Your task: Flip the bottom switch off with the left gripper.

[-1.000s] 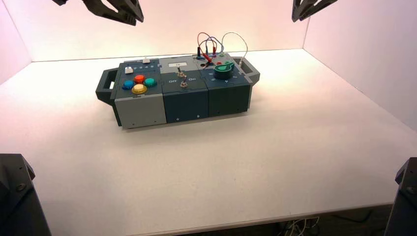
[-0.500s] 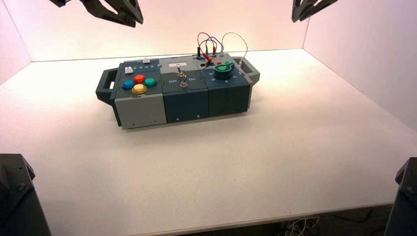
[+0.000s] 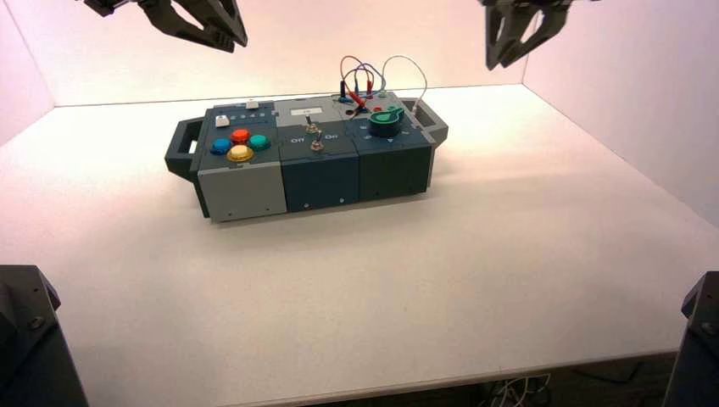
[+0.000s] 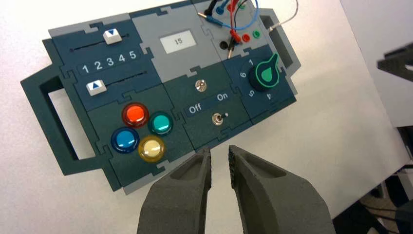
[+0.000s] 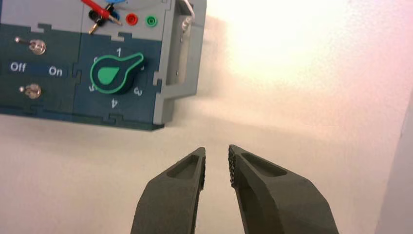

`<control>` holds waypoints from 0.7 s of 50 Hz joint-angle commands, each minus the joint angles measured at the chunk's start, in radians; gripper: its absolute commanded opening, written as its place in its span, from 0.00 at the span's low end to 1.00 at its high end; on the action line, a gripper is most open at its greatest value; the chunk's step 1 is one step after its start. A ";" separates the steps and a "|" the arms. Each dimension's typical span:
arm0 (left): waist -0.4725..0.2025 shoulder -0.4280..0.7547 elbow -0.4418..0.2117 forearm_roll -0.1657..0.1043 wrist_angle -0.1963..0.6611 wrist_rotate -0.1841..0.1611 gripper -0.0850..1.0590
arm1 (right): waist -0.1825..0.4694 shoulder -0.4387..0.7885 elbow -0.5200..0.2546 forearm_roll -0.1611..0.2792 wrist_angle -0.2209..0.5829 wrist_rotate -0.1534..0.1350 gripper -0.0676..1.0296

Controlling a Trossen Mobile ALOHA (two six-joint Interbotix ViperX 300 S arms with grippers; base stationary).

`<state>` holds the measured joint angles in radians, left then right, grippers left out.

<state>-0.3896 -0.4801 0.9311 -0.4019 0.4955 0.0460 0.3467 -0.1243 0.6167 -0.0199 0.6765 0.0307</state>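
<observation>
My left gripper will push the bottom switch (image 3: 317,142), and I expect it to tip over to Off and stay there, since the top switch (image 3: 310,125) rests leaning toward Off.
The box (image 3: 322,174) stands at the table's middle back. Its middle panel bears two small metal toggle switches between the words Off and On. The bottom switch (image 4: 218,118) leans toward the On label; it also shows in the high view (image 3: 316,145). The top switch (image 4: 200,86) sits above it. My left gripper (image 4: 220,156) hangs high above the box's front edge, at the top left of the high view (image 3: 216,30). Its fingers are a narrow gap apart and hold nothing. My right gripper (image 5: 216,158) is high at the back right (image 3: 509,42), open and empty.
The box also bears four coloured buttons (image 4: 141,129), two sliders (image 4: 104,61), a display reading 15 (image 4: 177,42), a green knob (image 4: 265,75) and plugged wires (image 3: 365,80). Handles stick out at both ends. Walls enclose the white table (image 3: 424,280).
My right gripper has come down and to the left, further into the high view. My left gripper has shifted only slightly. The box has not moved.
</observation>
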 commanded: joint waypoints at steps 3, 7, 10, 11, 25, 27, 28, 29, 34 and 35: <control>-0.005 0.002 -0.035 -0.003 0.005 0.002 0.27 | 0.009 0.051 -0.066 0.003 -0.006 -0.006 0.34; -0.005 0.014 -0.040 -0.003 0.008 0.003 0.27 | 0.015 0.089 -0.091 0.003 -0.008 -0.009 0.36; -0.006 0.026 -0.048 -0.003 0.014 0.003 0.27 | 0.021 0.117 -0.106 0.003 -0.009 -0.014 0.38; -0.006 0.034 -0.052 -0.003 0.017 0.003 0.27 | 0.021 0.127 -0.114 0.003 -0.009 -0.012 0.39; -0.015 0.101 -0.092 -0.005 0.032 -0.006 0.27 | 0.038 0.261 -0.195 0.003 -0.020 -0.035 0.39; -0.017 0.103 -0.097 -0.006 0.032 -0.011 0.27 | 0.038 0.287 -0.209 0.003 -0.020 -0.041 0.40; -0.018 0.104 -0.098 -0.006 0.034 -0.014 0.27 | 0.038 0.299 -0.216 0.003 -0.020 -0.044 0.40; -0.020 0.103 -0.101 -0.008 0.035 -0.017 0.27 | 0.038 0.305 -0.219 0.003 -0.020 -0.046 0.40; -0.025 0.104 -0.109 -0.009 0.035 -0.028 0.27 | 0.041 0.354 -0.256 0.003 -0.020 -0.061 0.40; -0.025 0.104 -0.110 -0.011 0.035 -0.029 0.27 | 0.043 0.365 -0.265 0.003 -0.018 -0.064 0.40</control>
<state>-0.4050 -0.3697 0.8544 -0.4065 0.5338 0.0230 0.3789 0.2347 0.4034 -0.0199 0.6611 -0.0245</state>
